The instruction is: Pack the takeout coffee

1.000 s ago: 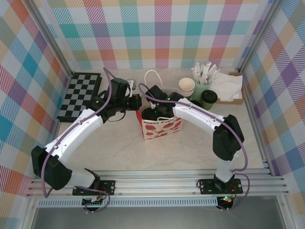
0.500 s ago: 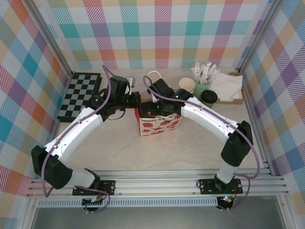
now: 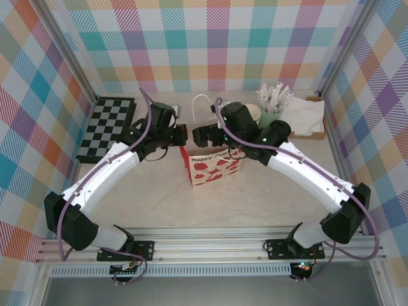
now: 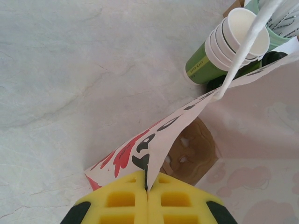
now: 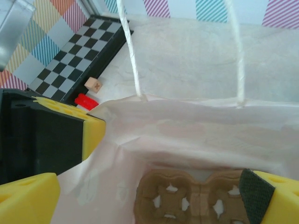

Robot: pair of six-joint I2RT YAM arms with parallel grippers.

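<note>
The bag slants and my left gripper pinches its back left corner (image 3: 183, 152), so both grippers should take its side rim and turn it.
The takeout coffee (image 3: 279, 130), a dark-green cup with a black lid, stands at the back right, partly behind my right arm. A white paper bag (image 3: 214, 167) with red flowers stands open mid-table. A brown cardboard cup carrier (image 5: 196, 201) lies on the bag's bottom (image 4: 194, 150). My left gripper (image 4: 147, 190) is shut on the bag's left rim (image 3: 181, 136). My right gripper (image 3: 204, 135) hovers open over the bag's mouth with nothing between its fingers (image 5: 154, 205).
A stack of lidless green cups (image 4: 229, 43) and a pale-green cup of white-wrapped sticks (image 3: 272, 107) stand behind the bag. White napkins in a brown box (image 3: 307, 117) lie at the back right. A chessboard (image 3: 107, 127) lies at the back left, a small wooden die (image 5: 94, 85) beside it.
My right gripper has opened wide and risen out of the bag toward the back, its elbow swinging out to the right. The left gripper keeps its hold on the rim.
</note>
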